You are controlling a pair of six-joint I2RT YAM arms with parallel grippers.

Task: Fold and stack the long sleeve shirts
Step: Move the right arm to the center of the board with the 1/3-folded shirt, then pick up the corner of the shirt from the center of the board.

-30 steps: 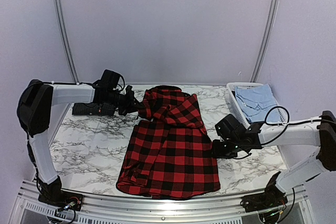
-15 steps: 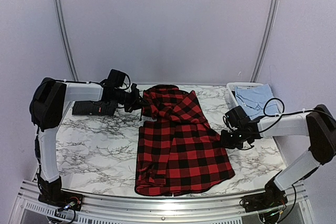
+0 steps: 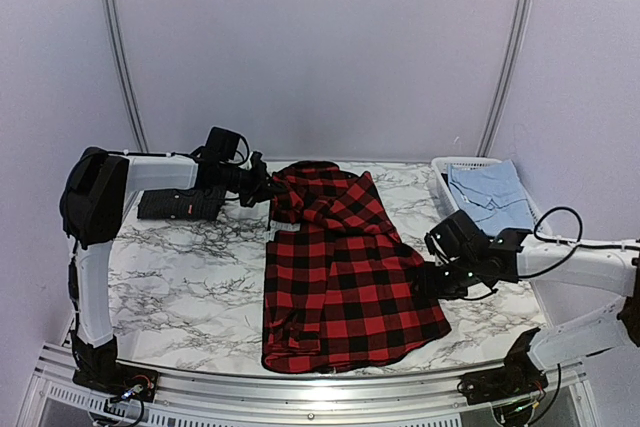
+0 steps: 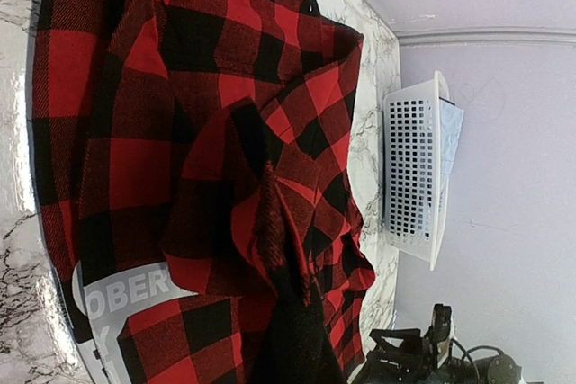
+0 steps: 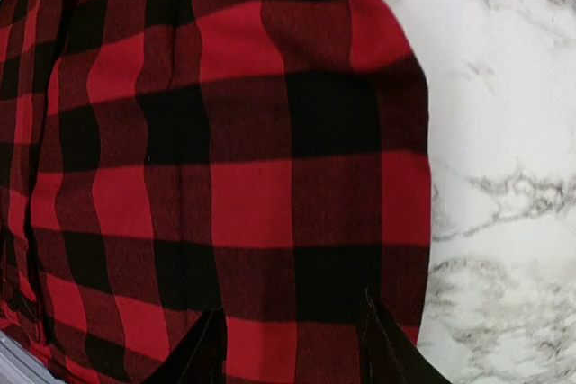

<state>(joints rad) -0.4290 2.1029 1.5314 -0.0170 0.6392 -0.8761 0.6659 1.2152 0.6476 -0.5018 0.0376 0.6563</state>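
Note:
The plaid shirt's lower corner (image 3: 442, 327) spreads outward, so the shirt's side (image 3: 405, 292) will fold down flat and leave a straight edge when the robot brings that corner in.
A red-and-black plaid long sleeve shirt (image 3: 340, 277) lies spread on the marble table (image 3: 180, 277), its upper part bunched. My left gripper (image 3: 264, 190) is shut on a pinched ridge of the plaid shirt (image 4: 270, 222) near the collar; white lettering (image 4: 126, 290) shows beside it. My right gripper (image 3: 434, 282) hovers open at the shirt's right edge. Its two fingertips (image 5: 202, 352) stand apart over the plaid shirt (image 5: 243, 159), with nothing gripped. A dark charcoal shirt (image 3: 178, 206) lies folded at the back left, behind the left arm.
A white slotted basket (image 3: 447, 197) at the back right holds a light blue garment (image 3: 490, 195); the same basket (image 4: 412, 168) shows in the left wrist view. Bare marble (image 5: 504, 132) lies right of the shirt's edge. A metal rail (image 3: 300, 387) runs along the near edge.
The lower part of the plaid shirt slid to the right. The right gripper opened from shut, letting go of the shirt's edge, and rose slightly. The left gripper kept its hold.

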